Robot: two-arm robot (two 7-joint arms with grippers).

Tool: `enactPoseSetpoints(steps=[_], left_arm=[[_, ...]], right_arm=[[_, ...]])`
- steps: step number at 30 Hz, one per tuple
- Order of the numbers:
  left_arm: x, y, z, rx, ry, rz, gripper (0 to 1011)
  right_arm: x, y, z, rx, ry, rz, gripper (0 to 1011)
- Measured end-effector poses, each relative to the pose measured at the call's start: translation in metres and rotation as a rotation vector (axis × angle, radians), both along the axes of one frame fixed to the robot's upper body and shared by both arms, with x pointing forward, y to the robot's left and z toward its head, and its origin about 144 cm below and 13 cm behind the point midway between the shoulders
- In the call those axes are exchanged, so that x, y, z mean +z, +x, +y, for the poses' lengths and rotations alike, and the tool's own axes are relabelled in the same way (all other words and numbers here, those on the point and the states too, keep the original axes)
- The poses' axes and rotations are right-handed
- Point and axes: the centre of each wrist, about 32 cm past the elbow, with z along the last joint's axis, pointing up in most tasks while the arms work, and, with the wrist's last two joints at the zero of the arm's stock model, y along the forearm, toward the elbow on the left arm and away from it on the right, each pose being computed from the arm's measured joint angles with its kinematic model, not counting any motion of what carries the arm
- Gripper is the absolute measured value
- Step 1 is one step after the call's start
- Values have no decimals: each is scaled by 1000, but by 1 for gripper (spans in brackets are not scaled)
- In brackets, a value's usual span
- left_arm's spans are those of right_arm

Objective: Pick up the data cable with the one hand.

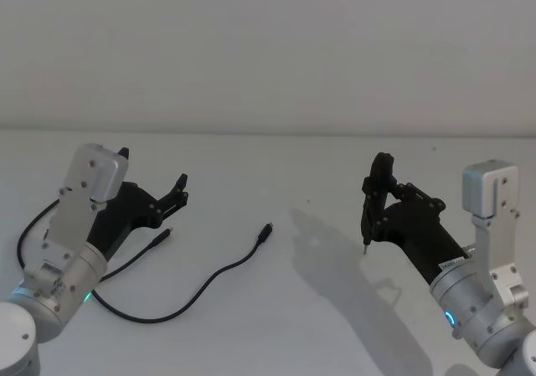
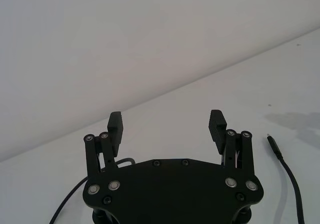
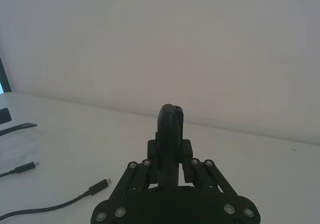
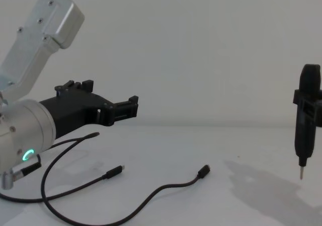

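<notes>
The cord bends smoothly [image 4: 168, 186] behind the far plug [image 4: 204, 171], so I expect the plug end to stay curved and stick out in front when the robot's left gripper holds the cord.
The data cable [image 1: 219, 274] is a thin black cord lying in a curve on the white table [image 1: 276, 167]. One plug [image 1: 267, 228] points to the far side; the other plug [image 1: 163, 237] lies close under the left arm. My left gripper [image 1: 152, 168] hovers above the table at the left, open, with nothing between its fingers [image 2: 216, 121]. From the left wrist, one plug and cord [image 2: 280, 159] lie off to the side of the open jaws. Seen from the chest, the cable [image 4: 151, 198] rests below and in front of the left gripper [image 4: 113, 94].
My right gripper [image 1: 381, 193] stays at the right, shut on an upright black pen-shaped tool [image 4: 307, 115] whose tip hangs above the table. Its wrist view shows the tool [image 3: 170, 126] and the cable plugs [image 3: 100, 186] farther off. A plain wall stands behind.
</notes>
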Motion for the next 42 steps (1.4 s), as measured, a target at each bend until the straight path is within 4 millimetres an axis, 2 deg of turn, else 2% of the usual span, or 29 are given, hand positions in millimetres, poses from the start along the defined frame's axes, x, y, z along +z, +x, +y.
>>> enactPoseSetpoints(steps=[42], left_arm=[[0, 0, 0, -1, 0, 1, 1001]], right_arm=[[0, 0, 0, 0, 0, 0, 275]])
